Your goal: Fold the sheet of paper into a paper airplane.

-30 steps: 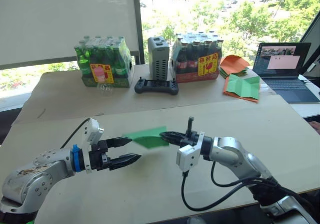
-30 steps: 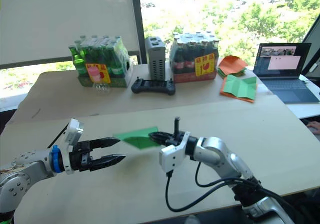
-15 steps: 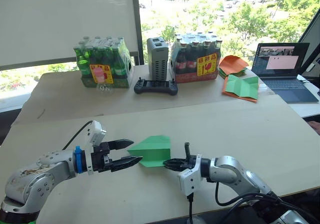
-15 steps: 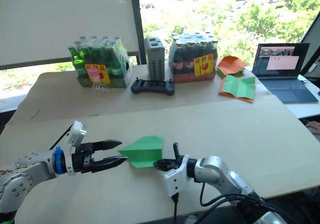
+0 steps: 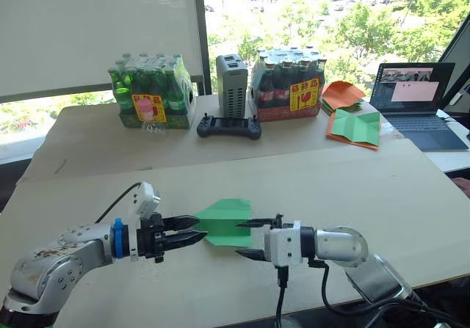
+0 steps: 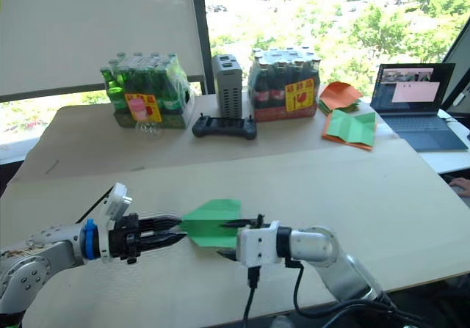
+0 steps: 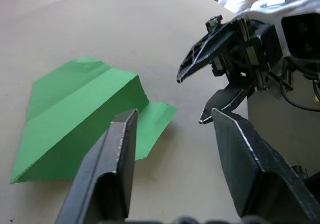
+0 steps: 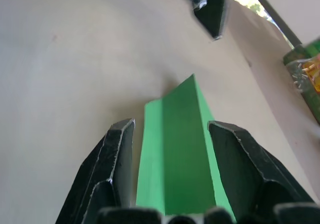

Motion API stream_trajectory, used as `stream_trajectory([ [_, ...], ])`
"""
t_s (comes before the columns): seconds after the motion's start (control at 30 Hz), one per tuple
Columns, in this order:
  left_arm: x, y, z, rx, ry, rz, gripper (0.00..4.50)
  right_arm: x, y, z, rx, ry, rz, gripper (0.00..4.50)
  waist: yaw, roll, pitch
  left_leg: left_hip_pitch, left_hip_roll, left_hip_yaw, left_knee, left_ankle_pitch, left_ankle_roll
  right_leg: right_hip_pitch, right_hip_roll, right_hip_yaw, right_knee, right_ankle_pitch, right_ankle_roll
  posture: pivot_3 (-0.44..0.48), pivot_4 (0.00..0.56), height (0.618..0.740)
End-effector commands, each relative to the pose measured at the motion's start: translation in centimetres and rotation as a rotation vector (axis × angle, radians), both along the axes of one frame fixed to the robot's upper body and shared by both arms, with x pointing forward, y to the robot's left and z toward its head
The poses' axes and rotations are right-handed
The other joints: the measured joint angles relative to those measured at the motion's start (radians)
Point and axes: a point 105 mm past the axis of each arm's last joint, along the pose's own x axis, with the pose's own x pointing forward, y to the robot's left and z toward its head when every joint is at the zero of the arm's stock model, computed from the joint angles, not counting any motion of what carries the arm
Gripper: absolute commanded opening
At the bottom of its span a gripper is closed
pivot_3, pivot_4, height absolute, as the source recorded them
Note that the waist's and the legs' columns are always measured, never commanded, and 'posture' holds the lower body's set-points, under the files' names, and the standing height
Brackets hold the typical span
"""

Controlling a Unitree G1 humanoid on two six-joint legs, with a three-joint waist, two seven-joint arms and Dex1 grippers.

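I expect the green paper [image 5: 225, 222] to collapse into a narrow piece when I fold it, along the long straight creases [image 8: 163, 154] already splitting it into sloping panels.
The sheet of paper [image 5: 229, 219] is bright green and folded into a pointed wedge, the shape of a paper airplane. It lies on the tan table [image 5: 382, 188] between my two grippers, with its point toward my left arm. My left gripper [image 5: 200, 227] is open beside that pointed end, with nothing clamped; in the left wrist view one finger overlaps the paper [image 7: 75, 119]. My right gripper [image 5: 239, 238] stands open at the paper's near edge. The right wrist view has the paper [image 8: 177, 159] running between its spread fingers [image 8: 117, 149].
On the far table stand a pack of green bottles [image 5: 150, 89], a grey box [image 5: 231, 86], a pack of dark bottles [image 5: 288, 86] and a black controller [image 5: 229, 127]. At the far right lie an orange paper pile [image 5: 344, 93], a green sheet on orange paper [image 5: 356, 128] and a laptop [image 5: 415, 93].
My right gripper brought the green paper down to the table and opened, letting it go. My left gripper slid toward the paper's point and its fingers drew closer together.
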Motion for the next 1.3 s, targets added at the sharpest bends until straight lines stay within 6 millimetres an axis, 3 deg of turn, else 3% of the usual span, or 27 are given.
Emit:
stream_trajectory([
  [0.03, 0.1, -0.1, 0.0, 0.021, -0.024, -0.01, 0.99, 1.6, 0.0, 0.7, 0.05, 0.113, -0.116, 2.09, 0.0, 0.0, 0.0, 0.0, 0.0, 0.0, 0.0, 0.0, 0.0, 0.0, 0.0, 0.0, 0.0, 0.0, 0.0, 0.0, 0.15, 0.735],
  [0.13, 0.1, 0.0, -0.1, 0.028, -0.028, -0.008, 0.04, 2.3, -0.1, -0.6, 0.006, 0.185, -0.164, 1.13, 0.002, 0.0, 0.0, 0.0, 0.0, 0.0, 0.0, 0.0, 0.0, 0.0, 0.0, 0.0, 0.0, 0.0, 0.0, 0.0, 0.15, 0.735],
  [0.23, 0.2, 0.0, -0.1, 0.038, -0.032, 0.001, 0.0, 1.9, -0.1, -1.5, -0.024, 0.233, -0.162, 0.12, 0.003, 0.0, 0.0, -0.001, 0.0, -0.001, 0.0, 0.0, 0.0, -0.001, 0.0, -0.001, 0.0, 0.0, 0.0, 0.0, 0.15, 0.735],
  [0.27, 0.2, 0.1, -0.1, 0.04, -0.032, 0.007, 0.0, 1.5, 0.0, -1.9, -0.031, 0.262, -0.15, 0.02, 0.002, 0.0, 0.0, -0.001, -0.001, -0.001, 0.0, 0.0, 0.0, -0.001, 0.0, -0.001, 0.0, 0.0, 0.0, 0.0, 0.15, 0.735],
  [0.37, 0.3, 0.2, 0.0, 0.041, -0.041, 0.017, 0.0, 0.7, -0.3, -3.9, -0.107, 0.309, -0.155, 0.02, 0.001, 0.0, 0.0, -0.001, 0.0, -0.001, -0.001, 0.0, 0.0, -0.001, 0.0, -0.001, 0.0, 0.0, 0.0, 0.0, 0.15, 0.735],
  [0.47, 0.4, 0.2, 0.1, 0.04, -0.049, 0.016, 0.0, 1.8, -1.2, -6.0, -0.146, 0.372, -0.272, 0.02, 0.001, 0.0, 0.0, -0.001, 0.0, 0.0, -0.001, 0.0, 0.0, -0.001, 0.0, -0.001, 0.0, 0.0, 0.0, 0.0, 0.15, 0.735],
  [0.57, 0.5, 0.1, 0.1, 0.04, -0.052, 0.012, 0.0, 2.0, -1.5, -6.9, -0.177, 0.394, -0.302, 0.02, 0.0, 0.0, 0.0, 0.001, 0.0, 0.0, -0.001, 0.0, 0.0, 0.0, 0.0, 0.0, 0.0, 0.0, 0.0, 0.0, 0.15, 0.735],
  [0.7, 1.4, -0.1, 0.1, 0.067, -0.074, -0.013, 0.0, 0.9, -1.4, -7.3, -0.186, 0.435, -0.287, 0.02, 0.005, 0.0, 0.0, 0.002, 0.0, 0.0, -0.001, 0.0, 0.0, 0.001, 0.0, -0.001, 0.0, 0.0, 0.0, 0.0, 0.15, 0.735],
  [1.0, 7.7, -2.0, -1.0, 0.222, -0.18, -0.033, 0.0, 0.5, -1.0, -7.4, -0.189, 0.45, -0.299, 0.02, 0.013, -0.002, -0.001, 0.001, -0.001, 0.0, 0.001, 0.0, 0.0, 0.002, -0.001, -0.001, 0.0, 0.0, 0.0, 0.0, 0.15, 0.735],
  [1.2, 7.3, -2.7, -2.6, 0.272, -0.186, -0.117, 0.0, 0.3, -0.5, -7.2, -0.178, 0.45, -0.302, 0.02, -0.001, -0.002, -0.001, 0.0, -0.001, -0.001, 0.001, 0.0, 0.0, 0.0, -0.001, -0.001, 0.001, 0.0, 0.0, 0.0, 0.15, 0.735],
  [1.3, 6.8, -3.0, -2.0, 0.244, -0.192, -0.132, 0.0, 0.5, -0.6, -7.1, -0.169, 0.457, -0.323, 0.02, -0.001, -0.002, -0.001, 0.0, -0.001, -0.001, 0.001, 0.0, 0.0, 0.0, -0.001, -0.001, 0.001, 0.0, 0.0, 0.0, 0.15, 0.735],
])
